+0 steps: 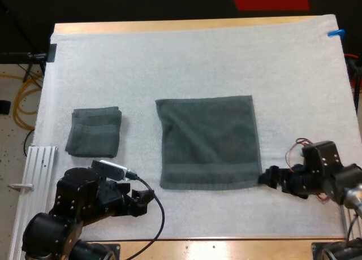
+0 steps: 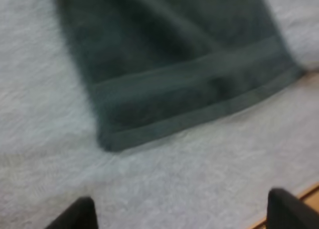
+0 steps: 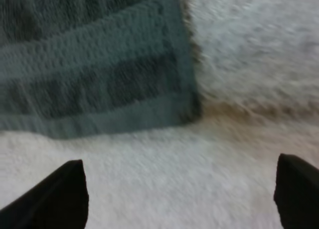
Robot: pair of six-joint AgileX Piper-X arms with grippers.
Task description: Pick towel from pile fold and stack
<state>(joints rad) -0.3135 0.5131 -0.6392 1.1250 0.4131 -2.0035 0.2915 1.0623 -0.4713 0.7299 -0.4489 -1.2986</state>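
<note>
I expect the towel's middle (image 1: 209, 143) to sag when I lift the corners and fold the towel over, because the towel's near edge (image 1: 210, 187) lies thin and loose between its corners.
A dark grey-green towel (image 1: 208, 141) lies spread flat in the middle of the white mat. A smaller folded towel (image 1: 94, 131) rests to its left. My left gripper (image 1: 148, 196) hangs high near the mat's front edge, just short of the flat towel's near left corner (image 2: 107, 142). Its fingers (image 2: 75, 216) stand apart over bare mat, open. My right gripper (image 1: 266, 178) is at the towel's near right corner (image 3: 192, 112). Its fingers (image 3: 55, 194) are wide apart, open, with only mat between them.
The white mat (image 1: 198, 51) covers most of the wooden table. A metal rail (image 1: 35, 169) lies along the mat's left side. The table's front wooden edge (image 1: 226, 250) runs just behind both grippers.
</note>
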